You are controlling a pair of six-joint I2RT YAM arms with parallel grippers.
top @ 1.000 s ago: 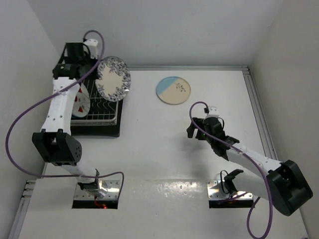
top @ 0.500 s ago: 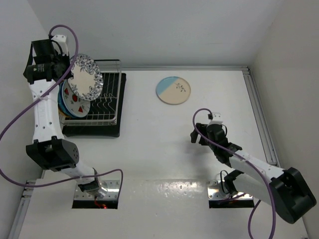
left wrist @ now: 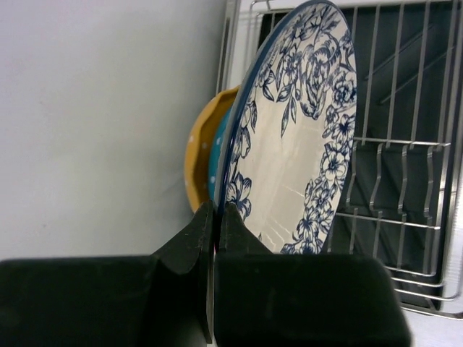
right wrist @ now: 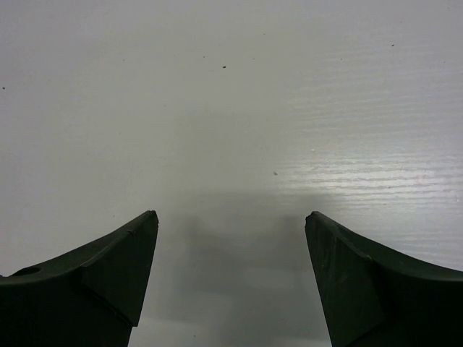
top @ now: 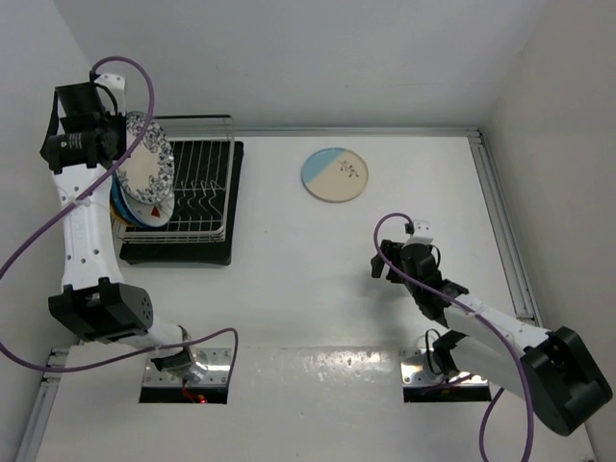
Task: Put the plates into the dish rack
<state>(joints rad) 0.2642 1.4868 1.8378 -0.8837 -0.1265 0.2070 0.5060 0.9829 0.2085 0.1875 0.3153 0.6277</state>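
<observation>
The floral plate is leaning toward the wall over the yellow and teal plates (left wrist: 207,155). I need to move the floral plate's rim back toward the rack's open pegs (top: 200,183) with my left gripper before I let go.
My left gripper (top: 117,146) (left wrist: 215,210) is shut on the rim of the white plate with the blue floral pattern (top: 147,169) (left wrist: 296,137), holding it on edge over the left end of the dish rack (top: 204,188) (left wrist: 405,144). Behind it stand a yellow plate (left wrist: 195,155) and a teal plate (left wrist: 216,163); a strawberry plate (top: 155,208) peeks out below. The blue-and-cream plate (top: 335,174) lies flat on the table. My right gripper (top: 383,261) (right wrist: 231,220) hovers open over bare table, nothing between its fingers.
The rack sits on a black tray (top: 183,252) against the left wall (left wrist: 101,116). A raised metal rail (top: 500,202) runs along the table's right edge. The right half of the rack has bare tines.
My left arm has swung the floral plate from the rack's middle to its left end, close to the plates standing there. The right gripper has drifted slightly nearer.
</observation>
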